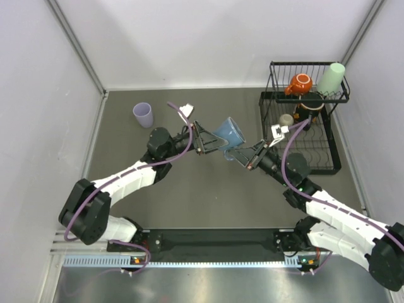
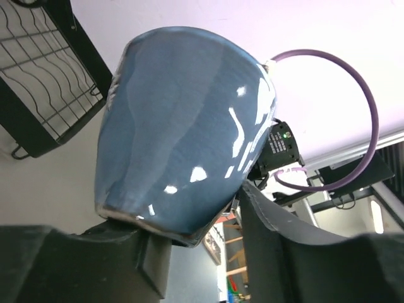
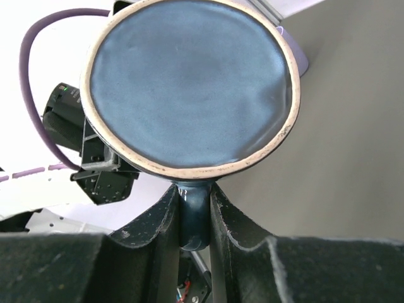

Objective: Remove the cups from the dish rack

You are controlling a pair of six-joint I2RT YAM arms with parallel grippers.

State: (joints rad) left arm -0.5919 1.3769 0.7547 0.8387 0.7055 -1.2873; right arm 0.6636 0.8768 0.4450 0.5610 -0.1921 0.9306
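The blue mug's handle [image 1: 228,155] is in my right gripper, far from the lavender tumbler, so next my left gripper takes the mug's rim [image 1: 221,136] and carries the mug to the tumbler.
The blue mug [image 1: 228,132] hangs in mid-air over the table's middle, tilted, between both grippers. My right gripper [image 1: 243,156] is shut on its handle [image 3: 192,218], with the mug's base facing the right wrist camera [image 3: 189,82]. My left gripper [image 1: 212,143] is closing; its fingers stand on either side of the mug's rim. The lavender tumbler [image 1: 142,114] stands on the table at the far left. The black dish rack [image 1: 315,154] at the far right holds the orange mug [image 1: 300,83], the pale green tumbler [image 1: 331,78], the beige mug [image 1: 286,119] and a partly hidden dark mug [image 1: 310,105].
White walls close in the grey table on the left, back and right. The rack's lower tier [image 2: 44,82] shows in the left wrist view. Purple cables loop off both wrists.
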